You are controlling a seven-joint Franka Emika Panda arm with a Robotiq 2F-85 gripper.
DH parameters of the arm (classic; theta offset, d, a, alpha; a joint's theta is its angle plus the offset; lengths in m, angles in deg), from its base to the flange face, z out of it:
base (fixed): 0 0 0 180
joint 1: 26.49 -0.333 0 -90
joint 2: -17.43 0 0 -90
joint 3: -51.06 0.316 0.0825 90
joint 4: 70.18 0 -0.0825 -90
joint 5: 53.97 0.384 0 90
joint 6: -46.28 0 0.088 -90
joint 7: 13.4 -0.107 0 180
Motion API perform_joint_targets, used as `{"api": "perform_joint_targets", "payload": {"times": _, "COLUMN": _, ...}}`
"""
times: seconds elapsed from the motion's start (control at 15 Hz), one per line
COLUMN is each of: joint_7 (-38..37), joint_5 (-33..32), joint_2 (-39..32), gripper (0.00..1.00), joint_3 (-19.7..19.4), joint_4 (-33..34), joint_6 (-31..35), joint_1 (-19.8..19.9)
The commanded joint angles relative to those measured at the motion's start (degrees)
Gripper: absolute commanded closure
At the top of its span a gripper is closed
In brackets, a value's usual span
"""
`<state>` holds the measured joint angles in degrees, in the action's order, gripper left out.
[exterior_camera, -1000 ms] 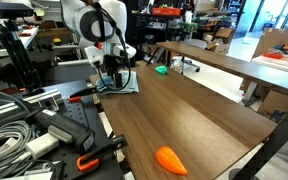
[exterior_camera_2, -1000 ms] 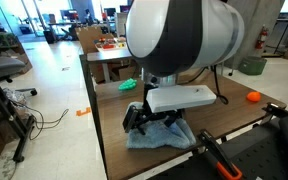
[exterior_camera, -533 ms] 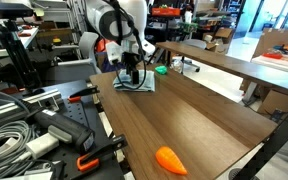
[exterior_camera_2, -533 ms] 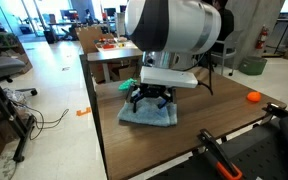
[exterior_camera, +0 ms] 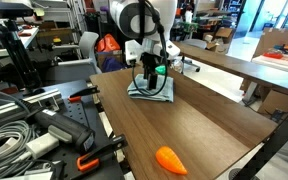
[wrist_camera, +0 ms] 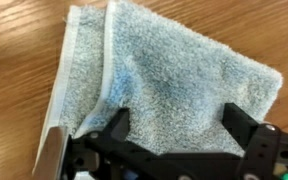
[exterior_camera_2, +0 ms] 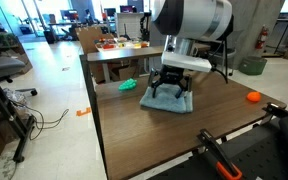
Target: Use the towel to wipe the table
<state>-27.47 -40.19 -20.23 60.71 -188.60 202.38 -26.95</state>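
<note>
My gripper is to pull the towel back toward the table's bench-side edge (exterior_camera: 106,92) before wiping toward the orange toy, since the towel lies near the green object (exterior_camera: 162,70).
The pale blue-grey towel (exterior_camera: 152,92) lies flat on the dark brown table (exterior_camera: 189,120), near its far end. It also shows in an exterior view (exterior_camera_2: 170,102) and fills the wrist view (wrist_camera: 174,65). My gripper (exterior_camera: 151,78) stands straight down on the towel, also seen in an exterior view (exterior_camera_2: 171,88). In the wrist view the two fingers (wrist_camera: 176,125) are spread wide apart and press on the cloth. The table's wood grain shows beside the towel (wrist_camera: 19,60).
An orange carrot-like toy (exterior_camera: 170,160) lies near the table's other end, also in an exterior view (exterior_camera_2: 252,97). A green object (exterior_camera_2: 130,85) lies near the towel. A lighter tan table (exterior_camera: 224,58) stands beyond. Cables and tools (exterior_camera: 29,140) crowd the bench beside the table.
The gripper has slid the towel across the table top, away from the bench-side corner and toward the green object. The fingers have stayed spread on the cloth.
</note>
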Motion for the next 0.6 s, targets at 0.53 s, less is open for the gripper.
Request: {"api": "perform_joint_targets", "payload": {"times": 0.53, "joint_7": 1.53, "joint_5": -1.19, "joint_2": -0.37, "gripper": 0.00, "joint_3": -3.49, "joint_4": -4.95, "joint_6": -3.39, "joint_1": -3.59}}
